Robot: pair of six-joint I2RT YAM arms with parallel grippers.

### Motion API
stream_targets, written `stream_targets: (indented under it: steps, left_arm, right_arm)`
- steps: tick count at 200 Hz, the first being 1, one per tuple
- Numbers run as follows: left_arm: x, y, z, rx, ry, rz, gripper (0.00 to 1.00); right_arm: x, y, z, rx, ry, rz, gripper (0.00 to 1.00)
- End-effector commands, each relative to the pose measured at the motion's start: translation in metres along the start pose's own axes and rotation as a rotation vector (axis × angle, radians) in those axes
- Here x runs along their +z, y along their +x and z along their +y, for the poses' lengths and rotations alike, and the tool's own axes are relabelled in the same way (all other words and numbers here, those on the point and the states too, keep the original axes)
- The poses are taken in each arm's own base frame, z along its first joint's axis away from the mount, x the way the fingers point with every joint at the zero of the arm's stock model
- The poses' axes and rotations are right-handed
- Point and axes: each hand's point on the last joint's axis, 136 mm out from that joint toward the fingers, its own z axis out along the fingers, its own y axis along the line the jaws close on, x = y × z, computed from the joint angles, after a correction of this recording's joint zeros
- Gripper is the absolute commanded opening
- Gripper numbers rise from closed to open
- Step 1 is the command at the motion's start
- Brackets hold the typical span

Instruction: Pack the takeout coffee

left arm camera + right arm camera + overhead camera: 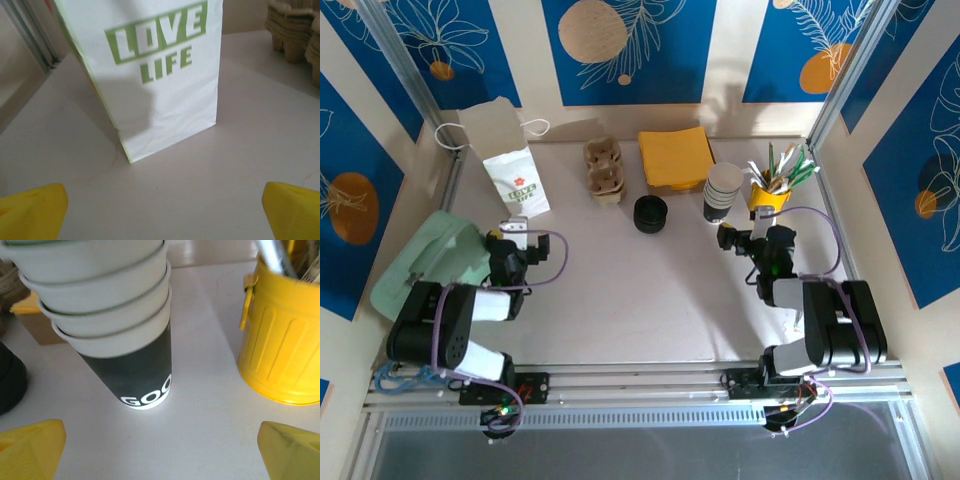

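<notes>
The top cup's rim (726, 177) is clear of the yellow bucket, so the robot's right gripper should keep rising with open fingers until they straddle that rim (738, 188), and then close.
The takeout coffee cups (723, 191) stand as a nested stack at the back right, white-rimmed with a dark lower part. In the right wrist view the stack (125, 340) is just ahead of my right gripper (162, 452), which is open, its yellow fingertips (35, 446) apart and empty. From above, the right gripper (735, 237) sits just short of the cups. My left gripper (517, 229) is open and empty, facing the white paper bag (515, 178). In the left wrist view the bag (160, 75) reads "LOVE LIFE", beyond the left gripper (162, 212).
Brown pulp cup carriers (604, 168) and yellow napkins (676, 157) lie at the back. A black lid stack (650, 213) sits mid-table. A yellow bucket (770, 192) of utensils stands right beside the cups, large in the right wrist view (282, 340). A pale green tray (430, 265) lies left.
</notes>
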Motion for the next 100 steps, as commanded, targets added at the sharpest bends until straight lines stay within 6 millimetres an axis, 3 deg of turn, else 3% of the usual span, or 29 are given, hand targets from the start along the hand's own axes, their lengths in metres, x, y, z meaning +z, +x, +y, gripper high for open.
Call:
stream_targets:
  steps: [1, 42, 65, 79, 100]
  left_arm:
    - [-0.015, -0.022, 0.011, -0.018, -0.062, -0.070, 0.99]
    - [-0.041, -0.040, 0.027, -0.137, -0.152, 0.009, 0.99]
    - [-0.060, -0.040, 0.040, -0.334, -0.227, 0.138, 0.99]
    - [-0.065, -0.044, 0.030, -0.377, -0.174, 0.224, 0.99]
    - [-0.072, -0.053, 0.005, -0.443, -0.040, 0.316, 1.00]
  right_arm:
    - [-0.013, -0.020, -0.006, 0.047, 0.039, -0.030, 0.99]
    - [-0.047, -0.044, 0.004, 0.205, 0.031, -0.021, 0.99]
    - [-0.076, -0.059, -0.003, 0.414, 0.122, 0.026, 0.99]
    - [-0.093, -0.069, 0.000, 0.513, 0.145, 0.075, 0.99]
    - [-0.107, -0.084, 0.017, 0.527, 0.092, 0.143, 0.99]
